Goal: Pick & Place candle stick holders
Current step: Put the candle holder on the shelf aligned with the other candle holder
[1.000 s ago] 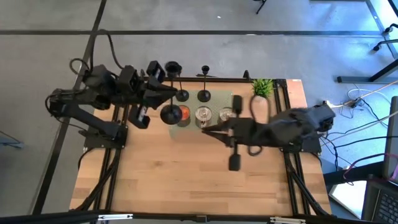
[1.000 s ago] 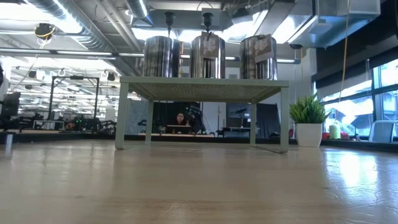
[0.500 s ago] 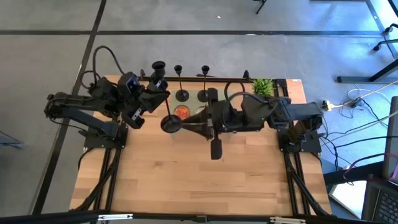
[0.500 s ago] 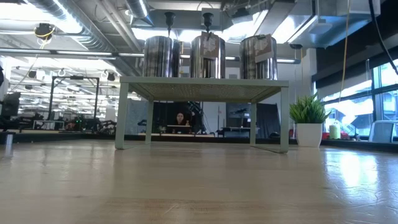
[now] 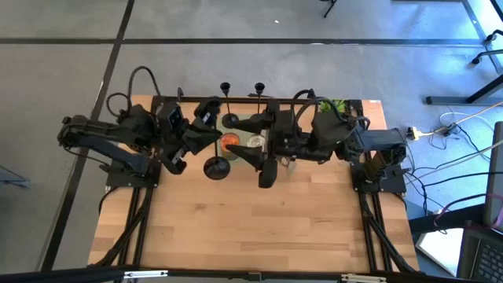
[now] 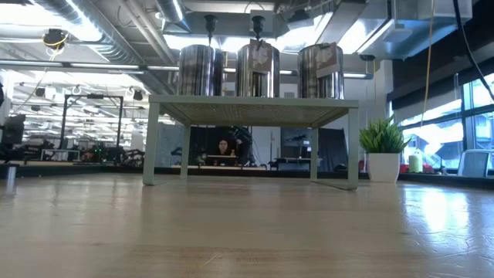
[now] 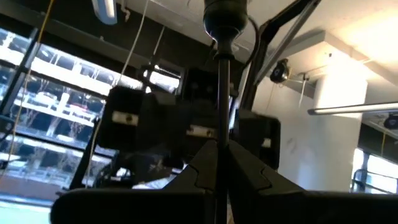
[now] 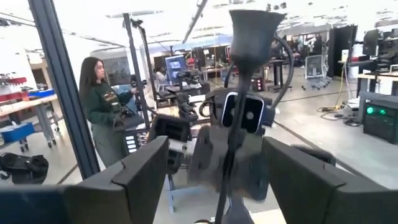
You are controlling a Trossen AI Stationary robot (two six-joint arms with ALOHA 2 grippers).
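My right gripper should take over the held candle stick holder by its stem (image 8: 232,134), because the shelf's open spot near the plant is far from my left gripper.
My left gripper (image 5: 209,135) (image 7: 219,144) is shut on one black candle stick holder (image 5: 215,167) above the table's middle. In the left wrist view the holder's cup (image 7: 225,15) shows above the stem. My right gripper (image 5: 242,151) (image 8: 214,142) is open. Its fingers stand on either side of the same holder's stem (image 8: 233,146), below the cup (image 8: 255,31), without touching it. Two more candle stick holders (image 5: 228,102) (image 5: 258,102) stand on their round bases on the pale green shelf (image 5: 275,123) at the far edge. My left gripper pinches the holder's thin stem (image 7: 219,127) between its two fingers, partway up between base and cup. The fingers come from the table's left and lie across the stem. The holder stands roughly upright, cup up, and its round base (image 5: 215,167) hangs clear of the table.
Three metal cans (image 6: 197,69) (image 6: 257,69) (image 6: 320,71) stand on the shelf (image 6: 255,102). A potted plant (image 5: 332,108) sits at the far right corner. A person (image 8: 102,106) stands beyond the table. The near half of the wooden table (image 5: 251,228) holds nothing.
My right gripper has travelled toward the table's left, from right of the cans up to the held holder. My left gripper has sunk with the holder, whose base now shows nearer the table's near edge than before.
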